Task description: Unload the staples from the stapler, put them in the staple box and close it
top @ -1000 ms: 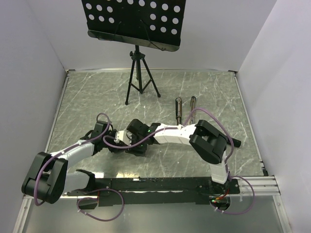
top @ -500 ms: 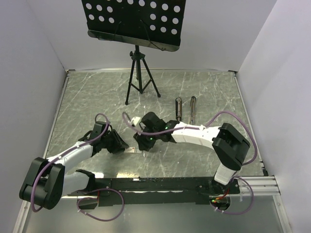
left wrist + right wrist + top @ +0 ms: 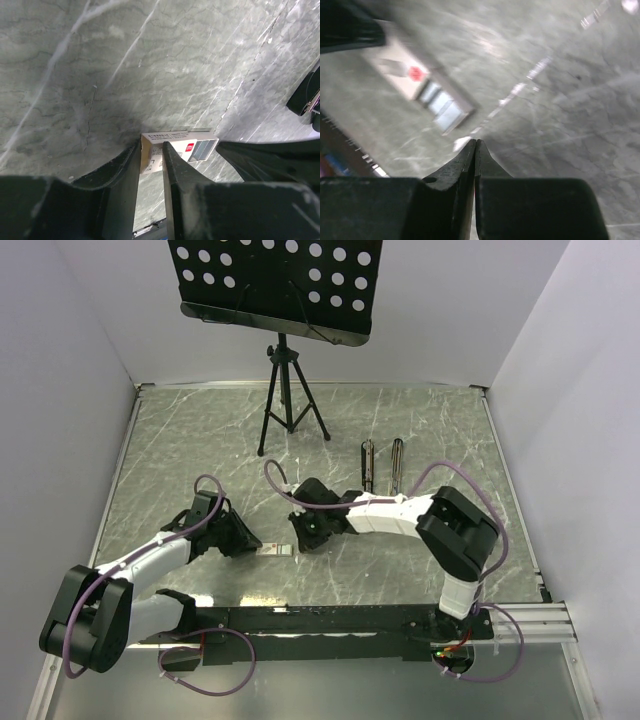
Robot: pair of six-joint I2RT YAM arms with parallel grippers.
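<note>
My left gripper is nearly shut at one end of the staple box, with one finger over its top face, while the tray sticks out. So I should open that gripper and push the box closed from both ends.
A small white staple box with a red logo lies on the table, and silvery staples show in its open end. My left gripper is shut on the box's near end, one finger lying over its face. In the top view the box sits between my left gripper and my right gripper. My right gripper is shut with nothing between its tips, just short of the box. A tiny pale bit lies by its tips. The stapler lies opened out as two dark bars, the second bar beside the first.
A black tripod carrying a perforated black music stand stands at the back. White walls close in both sides of the marbled table. The arms' black base rail runs along the near edge.
My right gripper has drawn back to the right, away from the left gripper and the box, and has shut. The left gripper has stayed at the box.
</note>
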